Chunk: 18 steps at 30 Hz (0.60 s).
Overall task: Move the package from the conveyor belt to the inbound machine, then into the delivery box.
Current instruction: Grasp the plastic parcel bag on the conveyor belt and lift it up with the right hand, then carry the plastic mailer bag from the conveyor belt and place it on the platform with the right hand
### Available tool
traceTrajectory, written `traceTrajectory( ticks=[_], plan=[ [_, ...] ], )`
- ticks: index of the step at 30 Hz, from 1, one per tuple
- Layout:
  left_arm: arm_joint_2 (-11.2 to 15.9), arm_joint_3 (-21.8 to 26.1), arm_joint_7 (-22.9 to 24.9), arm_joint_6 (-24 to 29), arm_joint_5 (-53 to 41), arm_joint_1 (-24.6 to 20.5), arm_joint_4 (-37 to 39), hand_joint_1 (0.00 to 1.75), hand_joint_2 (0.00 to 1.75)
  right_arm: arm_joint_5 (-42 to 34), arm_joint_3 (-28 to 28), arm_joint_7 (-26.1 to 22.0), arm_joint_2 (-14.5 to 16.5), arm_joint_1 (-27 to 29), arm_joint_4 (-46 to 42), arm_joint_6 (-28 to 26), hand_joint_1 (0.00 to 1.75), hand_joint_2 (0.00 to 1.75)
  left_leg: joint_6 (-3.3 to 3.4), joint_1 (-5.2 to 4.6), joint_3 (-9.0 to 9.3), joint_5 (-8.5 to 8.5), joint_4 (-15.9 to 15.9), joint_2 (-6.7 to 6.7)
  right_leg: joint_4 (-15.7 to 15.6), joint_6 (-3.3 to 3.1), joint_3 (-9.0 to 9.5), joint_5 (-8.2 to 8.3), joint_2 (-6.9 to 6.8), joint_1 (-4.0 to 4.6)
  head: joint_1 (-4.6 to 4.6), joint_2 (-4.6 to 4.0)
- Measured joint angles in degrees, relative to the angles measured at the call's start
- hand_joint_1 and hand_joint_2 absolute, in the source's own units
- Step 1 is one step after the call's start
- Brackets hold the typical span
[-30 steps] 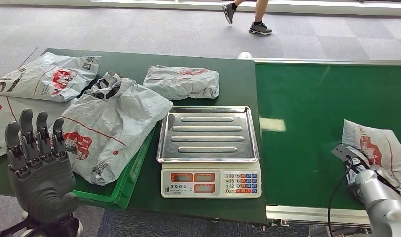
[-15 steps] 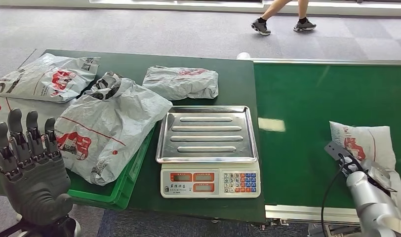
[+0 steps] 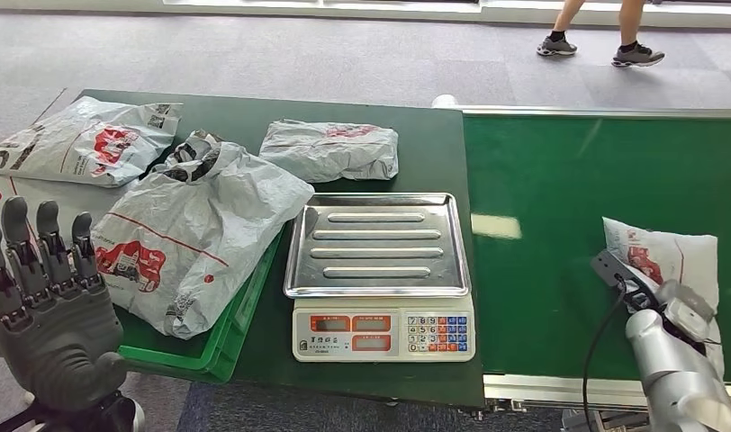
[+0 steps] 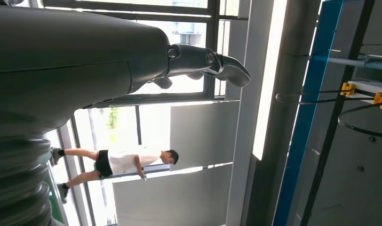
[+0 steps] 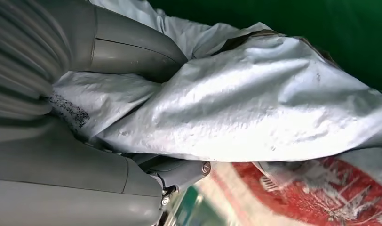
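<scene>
The large grey package (image 3: 189, 238) bulges up past the green box's rim (image 3: 232, 326), so I expect another package to lie heaped on top once I lower it there.
A grey plastic package (image 3: 672, 256) with a red print lies at the near right of the green conveyor belt (image 3: 578, 198). My right hand (image 3: 679, 317) is on its near edge, mostly hidden behind my wrist. In the right wrist view the thumb (image 5: 128, 47) and fingers (image 5: 175, 172) close around a fold of the package (image 5: 255, 108), so the hand grips it. My left hand (image 3: 47, 310) is raised at the lower left, fingers upright and spread, holding nothing. The weighing scale (image 3: 384, 335) with its steel tray (image 3: 377, 241) stands left of the belt. The green box (image 3: 220, 346) holds a large grey package (image 3: 200, 229).
More grey packages lie on the green table: one behind the scale (image 3: 330, 148) and others at the far left (image 3: 87, 139). A person (image 3: 600, 45) walks across the floor beyond the belt. The belt's metal front rail (image 3: 560, 390) runs below my right arm.
The package has bunched up and shifted a little left on the belt in my right hand. My left hand has moved leftward at about the same height. The person has walked to the right.
</scene>
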Motion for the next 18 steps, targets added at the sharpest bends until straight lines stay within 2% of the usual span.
traceTrajectory(
  ticks=[3,6,10,15,18],
  plan=[
    [-0.01,0.45,-0.01,0.40,0.94,0.14,-0.37,0.00,1.75,3.08,0.43,-1.54,1.74,-0.11,-8.01,-1.25,1.75,1.75,-0.03,-0.04,-0.08,0.03,-0.02,0.05,0.04,-0.03,-0.10,0.03,0.09,-0.03,0.01,0.00],
    [-0.05,1.02,0.00,0.11,1.52,0.22,-0.46,0.00,1.75,4.11,2.28,-3.01,4.40,-0.73,-19.07,1.12,1.75,1.75,-0.06,-0.04,0.04,0.04,-0.02,0.24,0.05,-0.06,-0.18,0.05,0.32,-0.02,-0.01,0.00],
    [-0.02,1.38,0.02,-1.16,2.34,-0.01,0.17,0.00,1.75,4.27,6.63,-8.27,6.92,-1.75,-29.43,2.73,1.75,1.75,-0.09,-0.03,-0.06,0.11,-0.06,0.06,0.09,-0.07,-0.17,0.04,0.11,-0.01,0.01,0.00],
    [0.49,0.82,0.12,-1.60,3.40,-3.24,3.87,0.00,1.75,2.45,20.96,-14.09,10.39,-8.82,-34.73,6.66,1.75,1.75,-0.20,-0.03,-0.01,0.17,-0.09,0.52,0.15,-0.24,-0.38,0.18,0.60,0.02,-0.01,0.00],
    [0.76,-1.52,0.17,-1.59,3.55,-5.03,6.73,0.00,1.75,-1.71,32.08,-20.15,14.72,-13.78,-32.67,7.26,1.75,1.75,-0.31,0.03,0.09,0.21,-0.10,0.66,0.15,-0.32,-0.37,0.21,0.74,0.18,0.00,0.00]
  ],
)
